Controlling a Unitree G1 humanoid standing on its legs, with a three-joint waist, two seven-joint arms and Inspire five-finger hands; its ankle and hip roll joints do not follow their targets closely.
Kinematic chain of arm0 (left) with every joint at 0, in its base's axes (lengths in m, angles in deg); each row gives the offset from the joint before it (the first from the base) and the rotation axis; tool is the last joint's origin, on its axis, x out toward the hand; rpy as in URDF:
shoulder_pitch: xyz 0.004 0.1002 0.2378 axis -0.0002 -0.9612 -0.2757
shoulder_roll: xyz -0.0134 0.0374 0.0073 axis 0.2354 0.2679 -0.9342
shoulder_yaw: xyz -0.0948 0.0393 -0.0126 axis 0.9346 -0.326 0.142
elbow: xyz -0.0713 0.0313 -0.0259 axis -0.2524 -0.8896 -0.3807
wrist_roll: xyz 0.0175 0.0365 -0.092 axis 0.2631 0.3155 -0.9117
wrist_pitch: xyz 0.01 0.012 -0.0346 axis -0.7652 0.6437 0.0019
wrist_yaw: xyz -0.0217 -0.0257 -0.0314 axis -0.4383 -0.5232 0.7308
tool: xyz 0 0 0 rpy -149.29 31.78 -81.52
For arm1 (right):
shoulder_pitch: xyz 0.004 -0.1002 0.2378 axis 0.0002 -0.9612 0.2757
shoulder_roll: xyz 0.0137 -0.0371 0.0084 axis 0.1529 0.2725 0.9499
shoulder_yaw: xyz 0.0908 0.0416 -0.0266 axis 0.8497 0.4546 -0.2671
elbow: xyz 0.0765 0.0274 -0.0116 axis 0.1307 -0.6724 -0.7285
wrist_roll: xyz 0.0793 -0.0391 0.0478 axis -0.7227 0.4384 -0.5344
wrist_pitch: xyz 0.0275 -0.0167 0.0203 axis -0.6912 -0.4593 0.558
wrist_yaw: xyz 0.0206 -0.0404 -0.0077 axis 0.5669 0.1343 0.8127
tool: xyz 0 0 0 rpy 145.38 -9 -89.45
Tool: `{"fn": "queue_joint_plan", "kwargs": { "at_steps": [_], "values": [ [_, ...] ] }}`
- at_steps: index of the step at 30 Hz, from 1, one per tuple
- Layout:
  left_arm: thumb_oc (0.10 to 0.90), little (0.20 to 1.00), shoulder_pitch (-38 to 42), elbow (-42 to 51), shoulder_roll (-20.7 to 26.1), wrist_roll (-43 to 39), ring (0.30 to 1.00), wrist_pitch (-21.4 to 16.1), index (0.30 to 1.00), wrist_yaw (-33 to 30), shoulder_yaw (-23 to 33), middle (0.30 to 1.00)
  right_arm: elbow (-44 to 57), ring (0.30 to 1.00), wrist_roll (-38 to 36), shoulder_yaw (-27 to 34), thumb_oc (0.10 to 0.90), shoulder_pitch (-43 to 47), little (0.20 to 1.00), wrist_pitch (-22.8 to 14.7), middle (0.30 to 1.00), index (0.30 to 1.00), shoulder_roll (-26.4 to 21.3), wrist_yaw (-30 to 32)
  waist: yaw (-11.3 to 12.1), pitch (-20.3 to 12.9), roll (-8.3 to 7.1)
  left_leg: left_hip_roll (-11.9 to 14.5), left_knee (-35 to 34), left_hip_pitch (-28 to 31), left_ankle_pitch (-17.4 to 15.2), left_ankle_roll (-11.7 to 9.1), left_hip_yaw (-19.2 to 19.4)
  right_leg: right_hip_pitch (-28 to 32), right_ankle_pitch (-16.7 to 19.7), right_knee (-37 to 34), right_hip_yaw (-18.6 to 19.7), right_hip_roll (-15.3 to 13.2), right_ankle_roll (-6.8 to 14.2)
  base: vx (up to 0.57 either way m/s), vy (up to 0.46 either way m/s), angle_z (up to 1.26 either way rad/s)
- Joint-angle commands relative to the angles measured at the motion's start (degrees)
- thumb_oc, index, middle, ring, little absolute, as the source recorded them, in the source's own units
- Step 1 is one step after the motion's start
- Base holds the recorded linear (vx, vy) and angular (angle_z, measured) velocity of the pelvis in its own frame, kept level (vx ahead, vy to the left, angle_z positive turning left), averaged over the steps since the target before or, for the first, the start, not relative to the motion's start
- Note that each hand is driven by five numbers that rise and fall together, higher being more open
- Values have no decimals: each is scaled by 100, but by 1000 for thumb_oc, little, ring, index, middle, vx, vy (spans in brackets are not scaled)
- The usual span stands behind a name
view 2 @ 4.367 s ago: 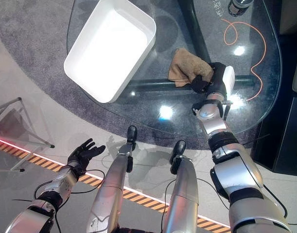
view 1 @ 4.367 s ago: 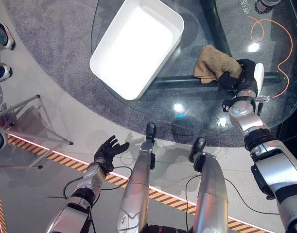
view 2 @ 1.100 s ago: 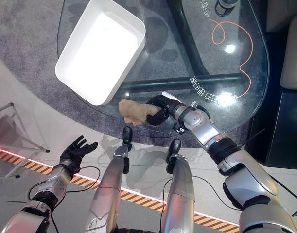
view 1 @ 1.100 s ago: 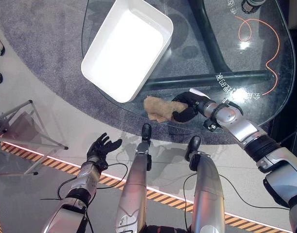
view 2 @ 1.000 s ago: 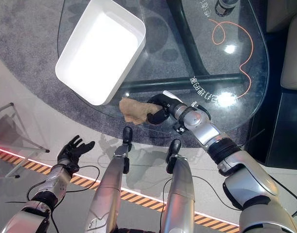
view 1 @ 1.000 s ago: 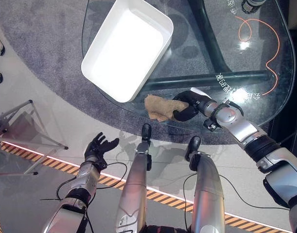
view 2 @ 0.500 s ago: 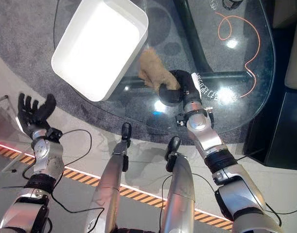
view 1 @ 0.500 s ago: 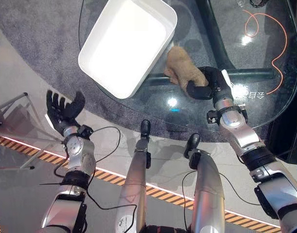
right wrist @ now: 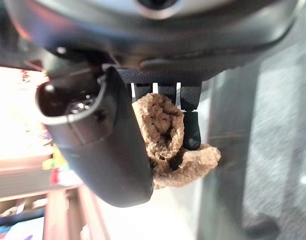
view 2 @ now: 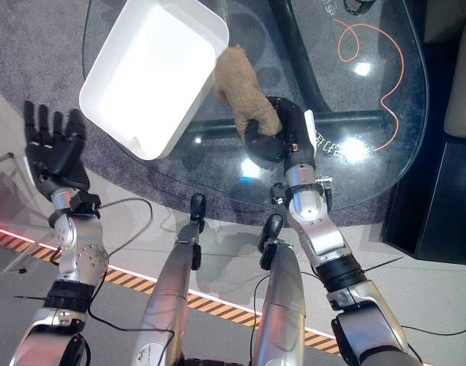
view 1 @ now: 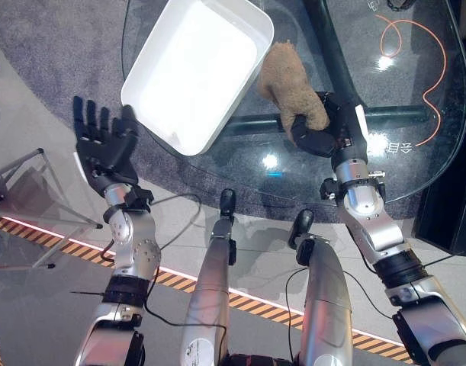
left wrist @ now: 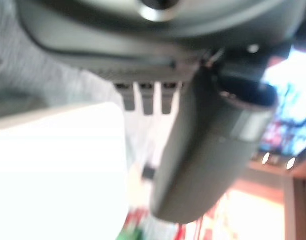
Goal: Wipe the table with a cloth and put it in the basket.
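My gripper will carry the tan cloth (view 1: 295,91) into the basket, and I expect the cloth to stay a narrow bundle because the cloth's loose end (view 1: 280,62) sticks out thick and bunched.
My right hand (view 1: 322,136) is shut on the tan cloth (view 1: 287,85), which hangs bunched above the glass table (view 1: 416,137) just right of the white basket (view 1: 193,69). In the right wrist view the cloth (right wrist: 169,139) is pinched between the thumb and the curled fingers (right wrist: 192,131). The cloth's upper end nearly reaches the basket's right rim (view 2: 217,47). My left hand (view 1: 103,149) is raised beside the table's left edge, palm facing inward toward the basket, fingers straight and spread, holding nothing. The basket (view 2: 149,72) is a shallow white tub, bare inside.
An orange cable (view 1: 427,53) curls on the glass at the far right. A dark table leg bar (view 1: 400,114) shows through the glass under my right hand. A metal stand (view 1: 34,191) sits on the floor at left, near a striped floor line (view 1: 65,244).
My right hand has lifted the cloth a little further toward the basket's right rim. My left hand has risen higher beside the table, fingers still spread.
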Motion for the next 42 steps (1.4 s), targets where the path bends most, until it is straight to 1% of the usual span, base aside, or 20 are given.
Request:
{"fn": "queue_joint_plan", "kwargs": {
  "at_steps": [1,2,5,6,9,12,19,20,21,26,29,35,37,40,42],
  "values": [
    [800,900,245,466,215,-16,900,-345,900,330,315,900,1206,300,252,336,100,594,200,-1072,300,300,190,-191,-57,-155,-66,-333,699,185,-568,450,329,268,815,-763,91,289,214,0,0,0],
    [800,900,245,466,215,-16,900,-345,900,330,315,900,1206,300,252,336,100,594,200,-1072,300,300,190,-191,-57,-155,-66,-333,699,185,-568,450,329,268,815,-763,91,289,214,0,0,0],
    [800,900,191,857,237,-343,900,22,900,817,202,900,1817,300,223,335,100,550,200,-1368,300,300,232,-648,-107,-155,-70,-337,667,266,-571,447,377,357,854,-839,111,310,229,4,13,0],
    [800,900,189,858,237,-344,900,24,900,818,203,900,1820,300,223,335,100,547,200,-1367,300,300,232,-649,-107,-155,-70,-337,666,268,-570,447,377,359,855,-841,111,311,229,5,18,-3],
    [800,900,158,1004,234,-435,900,191,900,961,140,900,2052,300,112,313,100,535,200,-1414,300,300,240,-782,-111,-155,-70,-340,666,261,-572,446,392,362,867,-864,108,307,235,-1,1,-1],
    [800,900,121,1115,280,-551,900,437,900,1150,50,900,2240,300,-19,278,100,529,200,-1445,300,300,242,-977,-113,-155,-72,-334,657,266,-565,447,404,378,888,-889,97,308,242,0,0,0],
    [800,900,112,1158,340,-1274,900,827,900,1678,-59,900,2495,300,-344,147,100,549,200,-1483,300,300,181,-1445,-138,-155,-80,-326,606,328,-554,428,441,457,915,-980,85,308,252,0,0,0],
    [800,900,114,1154,341,-1281,900,827,900,1694,-61,900,2497,300,-356,142,100,550,200,-1483,300,300,178,-1454,-139,-155,-80,-326,604,330,-553,429,442,459,916,-982,84,308,253,0,0,0],
    [800,900,116,1193,316,-1464,900,970,900,1779,-130,900,2550,300,-453,54,100,546,200,-1482,300,300,172,-1597,-145,-155,-81,-321,606,330,-546,428,453,450,930,-977,79,299,256,0,0,0],
    [800,900,88,1209,307,-1773,900,1138,900,1941,-204,900,2633,300,-670,-80,100,564,200,-1333,300,300,183,-1814,-144,-155,-78,-322,613,327,-540,428,454,451,941,-980,73,290,262,0,0,0],
    [800,900,76,1218,290,-2013,900,1245,900,2075,-243,900,2633,300,-704,-200,100,602,200,-1165,300,300,160,-1962,-140,-155,-73,-328,598,332,-526,423,466,466,952,-1015,67,289,257,0,0,0],
    [800,900,99,1301,229,-2424,900,1482,900,2350,-355,900,2612,300,-768,-483,100,659,200,-960,300,300,139,-2191,-125,-155,-61,-341,557,338,-498,418,464,469,972,-1044,48,273,259,0,0,0],
    [800,900,116,1312,232,-2458,900,1496,900,2363,-388,900,2604,300,-789,-520,100,662,200,-945,300,300,142,-2227,-125,-155,-61,-346,561,333,-498,419,460,466,974,-1043,46,270,258,0,0,0],
    [800,900,183,1330,231,-2541,900,1573,900,2496,-454,900,2583,300,-820,-681,100,731,200,-736,300,300,155,-2382,-120,-155,-58,-353,563,339,-492,418,453,466,976,-1025,50,267,256,0,0,0],
    [800,900,209,1347,237,-2560,900,1515,900,2601,-486,900,2571,300,-816,-767,100,763,200,-603,300,300,122,-2450,-119,-155,-56,-357,547,348,-484,420,455,468,979,-1033,50,270,250,0,0,0]
  ]
}}
